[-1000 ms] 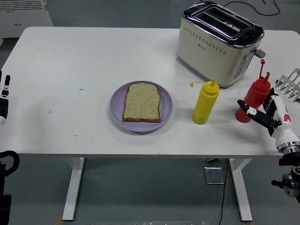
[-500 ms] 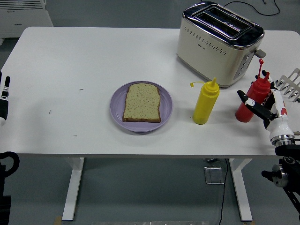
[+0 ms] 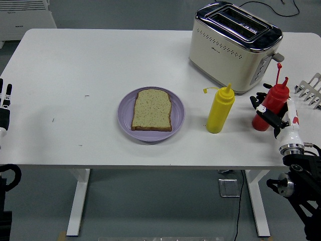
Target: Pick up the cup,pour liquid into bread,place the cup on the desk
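Observation:
The small red cap (image 3: pixel 279 65) is connected to the bottle's neck by a thin strap (image 3: pixel 278 76). The cap will come along, still attached, when I lift the red squeeze bottle.
A red squeeze bottle (image 3: pixel 275 97) with a thin nozzle stands upright near the table's right edge. My right hand (image 3: pixel 267 111) has come in from the lower right. Its black fingers (image 3: pixel 259 99) are spread around the bottle's left side and front, not closed on it; I cannot tell whether they touch it. A yellow squeeze bottle (image 3: pixel 220 110) stands just to the left. One slice of bread (image 3: pixel 152 109) lies on a purple plate (image 3: pixel 125 118) at mid table. My left hand (image 3: pixel 4 106) rests at the left edge with its fingers straight.
A cream and chrome toaster (image 3: pixel 233 45) stands at the back right, behind both bottles. A white wire rack (image 3: pixel 312 89) pokes in at the right edge beside the red bottle. A black cable (image 3: pixel 271 9) runs off behind the toaster.
My right hand has moved a little left, from the red bottle's right front to further around its body. The bottle, the plate and my left hand have stayed put.

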Controlling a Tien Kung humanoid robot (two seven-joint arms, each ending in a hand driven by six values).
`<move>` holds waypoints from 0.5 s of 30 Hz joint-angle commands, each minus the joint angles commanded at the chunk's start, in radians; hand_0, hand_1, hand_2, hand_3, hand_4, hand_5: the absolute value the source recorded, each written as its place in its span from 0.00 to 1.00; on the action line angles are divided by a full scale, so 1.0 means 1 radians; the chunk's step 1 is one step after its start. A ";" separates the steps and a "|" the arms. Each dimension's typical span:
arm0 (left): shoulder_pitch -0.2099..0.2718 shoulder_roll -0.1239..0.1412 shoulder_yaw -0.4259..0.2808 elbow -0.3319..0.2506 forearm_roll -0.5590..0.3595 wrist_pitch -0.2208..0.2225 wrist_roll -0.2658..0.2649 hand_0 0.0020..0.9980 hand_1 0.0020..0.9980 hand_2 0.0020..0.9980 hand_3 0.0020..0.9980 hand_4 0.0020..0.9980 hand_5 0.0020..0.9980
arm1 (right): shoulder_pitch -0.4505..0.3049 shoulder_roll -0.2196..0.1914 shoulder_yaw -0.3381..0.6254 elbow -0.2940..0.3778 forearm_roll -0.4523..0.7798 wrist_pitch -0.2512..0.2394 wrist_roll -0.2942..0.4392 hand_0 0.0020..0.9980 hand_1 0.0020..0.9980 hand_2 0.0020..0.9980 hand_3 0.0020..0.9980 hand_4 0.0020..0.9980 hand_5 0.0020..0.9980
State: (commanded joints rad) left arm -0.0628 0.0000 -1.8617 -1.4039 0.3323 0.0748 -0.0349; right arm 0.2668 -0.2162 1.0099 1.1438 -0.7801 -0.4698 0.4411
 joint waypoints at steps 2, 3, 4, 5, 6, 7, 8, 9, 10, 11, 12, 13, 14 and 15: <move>0.000 0.000 0.000 0.000 0.000 0.000 0.000 0.79 0.76 0.75 0.69 0.56 1.00 | 0.005 0.004 -0.004 -0.003 0.003 -0.009 0.001 0.29 0.25 0.30 0.38 0.87 0.16; 0.000 0.000 0.000 0.000 0.000 0.000 0.000 0.79 0.76 0.75 0.69 0.56 1.00 | 0.007 0.005 -0.005 -0.005 0.004 -0.011 0.001 0.29 0.25 0.30 0.38 0.87 0.16; -0.001 0.000 0.000 0.000 0.000 0.000 0.000 0.79 0.76 0.75 0.69 0.56 1.00 | 0.010 0.007 -0.007 -0.006 0.009 -0.018 0.004 0.29 0.25 0.30 0.38 0.87 0.16; -0.001 0.000 0.000 0.000 0.000 0.000 0.000 0.79 0.76 0.75 0.69 0.56 1.00 | 0.011 0.007 -0.008 -0.007 0.011 -0.021 0.005 0.29 0.25 0.30 0.38 0.87 0.16; -0.001 0.000 -0.001 0.000 0.000 0.000 0.000 0.79 0.76 0.75 0.69 0.56 1.00 | 0.014 0.009 -0.008 -0.009 0.018 -0.030 0.008 0.29 0.25 0.30 0.38 0.87 0.16; -0.002 0.000 -0.001 0.000 0.000 0.000 0.000 0.79 0.76 0.75 0.69 0.56 1.00 | 0.016 0.010 -0.008 -0.010 0.020 -0.035 0.008 0.29 0.25 0.30 0.38 0.87 0.16; -0.002 0.000 -0.002 -0.001 -0.001 0.000 0.000 0.79 0.76 0.75 0.69 0.56 1.00 | 0.018 0.011 -0.007 -0.012 0.022 -0.042 0.008 0.13 0.15 0.22 0.28 0.87 0.16; -0.002 0.000 -0.003 -0.001 -0.001 0.000 0.000 0.79 0.76 0.75 0.69 0.56 1.00 | 0.019 0.012 -0.006 -0.014 0.024 -0.047 0.008 0.13 0.15 0.22 0.28 0.87 0.16; -0.002 0.000 -0.004 -0.001 -0.001 0.001 0.000 0.79 0.76 0.75 0.69 0.56 1.00 | 0.020 0.012 -0.007 -0.016 0.026 -0.053 0.009 0.13 0.15 0.22 0.28 0.87 0.16; -0.002 0.000 -0.005 -0.001 -0.001 0.001 0.000 0.79 0.76 0.75 0.69 0.56 1.00 | 0.022 0.013 -0.007 -0.019 0.032 -0.058 0.010 0.13 0.15 0.22 0.28 0.87 0.16; -0.002 0.000 -0.005 0.000 -0.001 0.001 0.000 0.79 0.76 0.75 0.69 0.56 1.00 | 0.023 0.014 -0.007 -0.020 0.035 -0.060 0.011 0.13 0.15 0.22 0.28 0.87 0.16; -0.002 0.000 -0.006 0.000 -0.001 0.001 0.000 0.79 0.76 0.75 0.69 0.56 1.00 | 0.026 0.016 -0.009 -0.026 0.045 -0.066 0.019 0.13 0.15 0.22 0.28 0.87 0.16; -0.002 0.000 -0.007 0.000 -0.001 0.001 0.000 0.79 0.76 0.75 0.69 0.56 1.00 | 0.029 0.019 -0.012 -0.031 0.056 -0.075 0.028 0.03 0.04 0.14 0.14 0.87 0.15; -0.002 0.000 -0.007 0.000 -0.001 0.001 0.000 0.79 0.76 0.75 0.69 0.56 1.00 | 0.032 0.023 -0.014 -0.037 0.069 -0.089 0.042 0.03 0.04 0.14 0.14 0.87 0.15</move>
State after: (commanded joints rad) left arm -0.0648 0.0000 -1.8687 -1.4041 0.3311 0.0759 -0.0351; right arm 0.2985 -0.1937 0.9954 1.1071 -0.7113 -0.5586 0.4835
